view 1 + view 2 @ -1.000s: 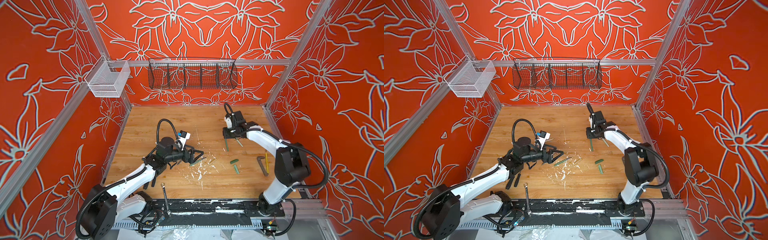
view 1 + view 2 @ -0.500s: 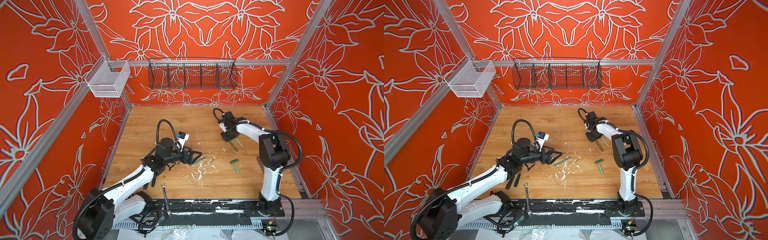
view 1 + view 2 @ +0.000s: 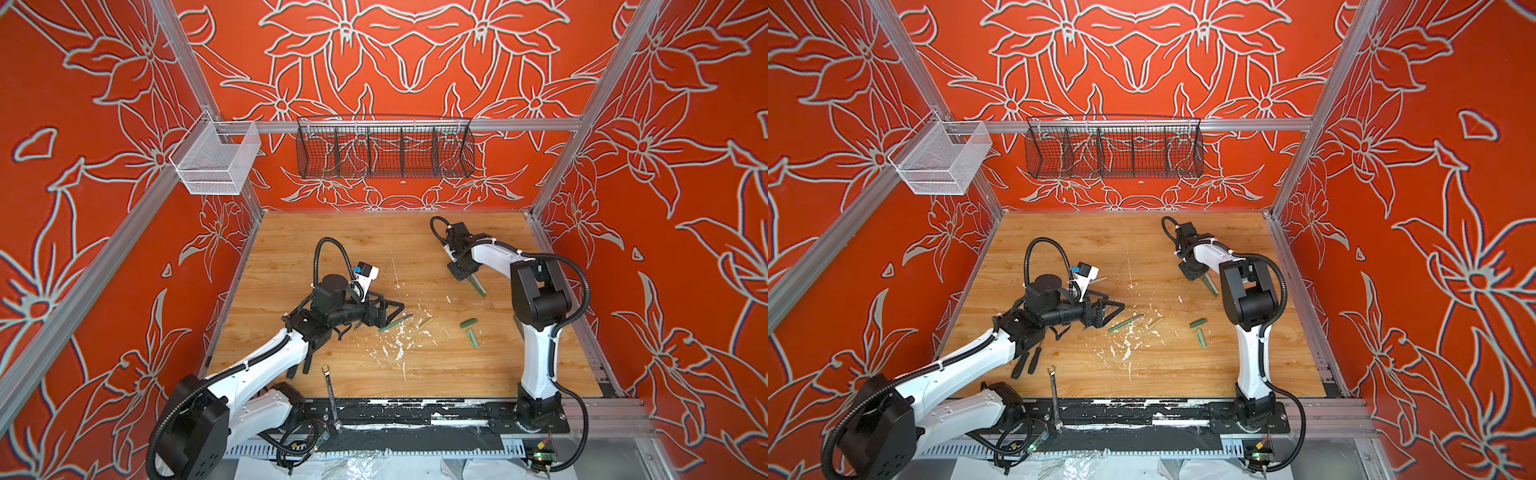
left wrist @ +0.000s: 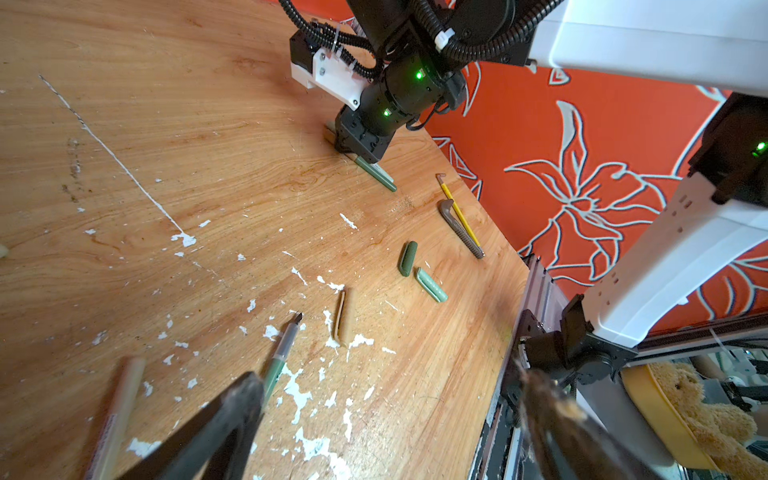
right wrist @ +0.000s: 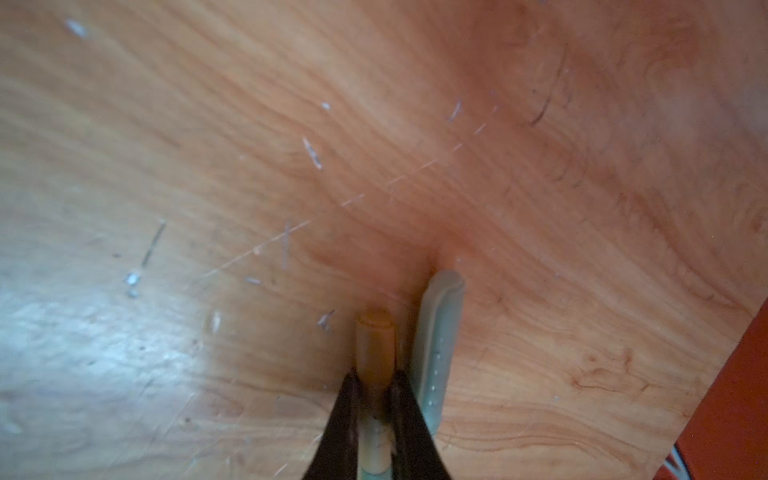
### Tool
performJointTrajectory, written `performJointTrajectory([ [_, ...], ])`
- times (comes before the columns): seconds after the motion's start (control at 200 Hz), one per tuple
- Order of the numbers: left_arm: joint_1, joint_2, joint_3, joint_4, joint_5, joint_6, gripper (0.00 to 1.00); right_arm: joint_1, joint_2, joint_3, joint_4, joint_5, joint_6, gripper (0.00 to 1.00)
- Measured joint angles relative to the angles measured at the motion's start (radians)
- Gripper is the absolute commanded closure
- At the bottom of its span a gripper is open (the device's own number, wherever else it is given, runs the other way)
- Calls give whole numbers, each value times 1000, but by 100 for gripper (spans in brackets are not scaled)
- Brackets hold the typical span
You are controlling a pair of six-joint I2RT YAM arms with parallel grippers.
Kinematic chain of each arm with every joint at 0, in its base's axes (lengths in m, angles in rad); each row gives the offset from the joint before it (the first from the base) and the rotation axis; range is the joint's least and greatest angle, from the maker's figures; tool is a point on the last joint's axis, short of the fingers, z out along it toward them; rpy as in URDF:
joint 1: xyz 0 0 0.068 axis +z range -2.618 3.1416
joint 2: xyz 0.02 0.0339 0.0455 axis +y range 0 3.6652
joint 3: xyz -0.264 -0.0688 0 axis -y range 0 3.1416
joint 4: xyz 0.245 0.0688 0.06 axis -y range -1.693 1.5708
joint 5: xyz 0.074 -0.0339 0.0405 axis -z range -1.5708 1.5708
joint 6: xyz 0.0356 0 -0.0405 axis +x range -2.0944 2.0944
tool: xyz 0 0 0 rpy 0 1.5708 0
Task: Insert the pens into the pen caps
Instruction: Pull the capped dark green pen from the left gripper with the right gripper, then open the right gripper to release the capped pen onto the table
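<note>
The green pen (image 3: 1124, 324) lies at a slant with its grey tip (image 3: 1137, 317) pointing away from my left gripper. My right gripper should come over and turn the pen before putting the cap on it.
My left gripper (image 3: 392, 312) (image 4: 390, 395) hangs open low over the middle of the table. A green pen (image 3: 395, 323) (image 4: 286, 340) with a grey tip lies just beyond it, its barrel next to one finger (image 4: 241, 399). A beige pen cap (image 4: 340, 316) lies past the pen. Two green pen caps (image 3: 468, 322) (image 4: 432, 284) lie further right. My right gripper (image 3: 461, 272) (image 5: 376, 386) is down at the table at the back right, shut on a tan round-ended tube that looks like a pen cap (image 5: 376, 336). A sage green capped pen (image 5: 440, 332) (image 3: 476, 286) lies right beside it.
White paint flecks (image 3: 395, 345) dot the table's middle. A silver wrench (image 3: 330, 390) and black-handled screwdrivers (image 3: 1027, 361) lie at the front left. A grey hook tool (image 4: 457, 208) and a yellow pencil lie by the right wall. A white basket (image 3: 216, 160) and a black wire basket (image 3: 384, 151) hang on the walls.
The right arm has folded upright, its elbow swinging in from the right wall. Its gripper stayed shut and moved down to the table and across. The left arm has barely moved.
</note>
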Motion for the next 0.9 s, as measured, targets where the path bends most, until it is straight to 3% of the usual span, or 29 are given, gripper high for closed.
performJointTrajectory([
  [0.25, 0, 24, 11, 0, 1, 0, 3, -14, 3, 9, 0, 2, 9, 78],
  [0.42, 0, 24, 11, 0, 1, 0, 3, -15, -6, 11, -1, -25, 45, 49],
  [0.545, 0, 23, 11, -4, -3, 0, 3, -15, -33, 10, -19, -64, 63, 37],
  [0.675, 0, 22, 14, -21, -17, -2, 3, -15, -110, -19, -25, -106, 101, 29],
  [0.796, 0, 22, 24, -39, -44, -7, 3, -14, -219, -76, -18, -185, 156, 14],
  [0.901, 0, 22, 42, -59, -79, -17, 3, -14, -327, -169, 9, -274, 205, 14],
])
